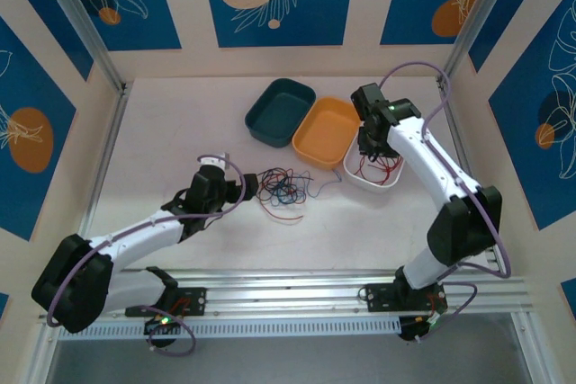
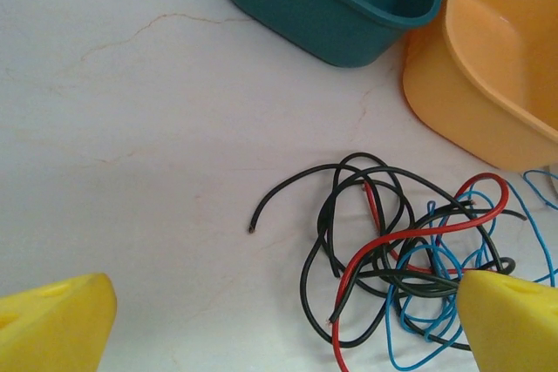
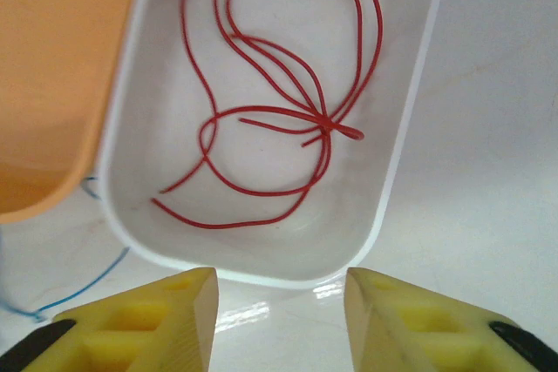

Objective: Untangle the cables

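Note:
My right gripper is set to carry on toward the tangle and close on the red cable's bend (image 2: 351,267), as I see the red cable lying on top (image 2: 418,233) of the tangle's black cables.
A tangle of thin black, red and blue cables (image 1: 283,188) lies on the table in front of the bins. In the left wrist view the cables (image 2: 410,231) spread out low on the right. My left gripper (image 1: 247,188) (image 2: 288,320) is open just left of the tangle, its right finger (image 2: 514,320) over the tangle's edge. My right gripper (image 1: 373,146) (image 3: 281,311) hangs open and holds nothing above the near end of a white tray (image 3: 261,274). Loose red cables (image 3: 327,124) lie inside that tray.
A teal bin (image 1: 279,112) (image 2: 349,6) and an orange bin (image 1: 326,132) (image 2: 488,67) stand side by side behind the tangle. The white tray (image 1: 389,184) sits right of the orange bin. A blue strand (image 3: 105,268) trails on the table near the tray.

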{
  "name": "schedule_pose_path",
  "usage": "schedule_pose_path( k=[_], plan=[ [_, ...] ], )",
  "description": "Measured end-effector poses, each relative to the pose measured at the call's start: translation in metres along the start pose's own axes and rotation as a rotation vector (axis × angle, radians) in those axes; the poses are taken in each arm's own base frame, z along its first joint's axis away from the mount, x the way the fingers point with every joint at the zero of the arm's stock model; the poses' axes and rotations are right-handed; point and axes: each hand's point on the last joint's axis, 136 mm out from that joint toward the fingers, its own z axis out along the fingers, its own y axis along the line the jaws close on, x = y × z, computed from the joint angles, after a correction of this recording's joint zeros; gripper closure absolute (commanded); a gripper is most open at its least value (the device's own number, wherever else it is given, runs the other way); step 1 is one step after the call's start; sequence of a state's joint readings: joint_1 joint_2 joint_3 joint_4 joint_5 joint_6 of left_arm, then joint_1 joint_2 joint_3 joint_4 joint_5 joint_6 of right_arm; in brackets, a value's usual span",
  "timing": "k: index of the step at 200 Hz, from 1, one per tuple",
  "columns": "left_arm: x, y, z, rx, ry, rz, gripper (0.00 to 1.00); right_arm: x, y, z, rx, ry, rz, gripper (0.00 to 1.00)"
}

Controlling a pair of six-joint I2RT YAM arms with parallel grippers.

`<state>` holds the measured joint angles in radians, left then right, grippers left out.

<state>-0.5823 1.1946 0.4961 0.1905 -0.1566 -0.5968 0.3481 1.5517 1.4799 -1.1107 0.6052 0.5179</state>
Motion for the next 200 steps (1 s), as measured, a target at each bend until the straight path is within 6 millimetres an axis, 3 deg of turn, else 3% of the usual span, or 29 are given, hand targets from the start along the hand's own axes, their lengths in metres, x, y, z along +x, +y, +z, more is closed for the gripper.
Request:
schedule_pose_path(
  k=[38,83,108,141,174,200],
  plan=[
    [-0.002,-0.002,0.000,0.005,-0.003,-0.011,0.00,-0.004,0.022,-0.039,-0.166,-0.090,0.020,0.56],
    [-0.001,0.005,-0.001,-0.021,-0.001,-0.038,0.00,0.011,0.095,-0.053,-0.416,-0.080,0.027,0.58],
    [-0.002,0.011,-0.002,-0.048,-0.005,-0.052,0.00,0.026,0.147,-0.046,-0.508,-0.021,0.006,0.58],
    [-0.003,0.015,-0.005,-0.064,-0.013,-0.058,0.00,0.053,0.201,-0.016,-0.543,0.096,-0.007,0.58],
    [-0.002,0.019,-0.007,-0.074,-0.022,-0.057,0.00,0.071,0.224,0.011,-0.530,0.186,0.025,0.57],
    [-0.001,0.021,-0.009,-0.079,-0.028,-0.055,0.00,0.070,0.232,0.013,-0.552,0.204,0.070,0.56]
  ],
)
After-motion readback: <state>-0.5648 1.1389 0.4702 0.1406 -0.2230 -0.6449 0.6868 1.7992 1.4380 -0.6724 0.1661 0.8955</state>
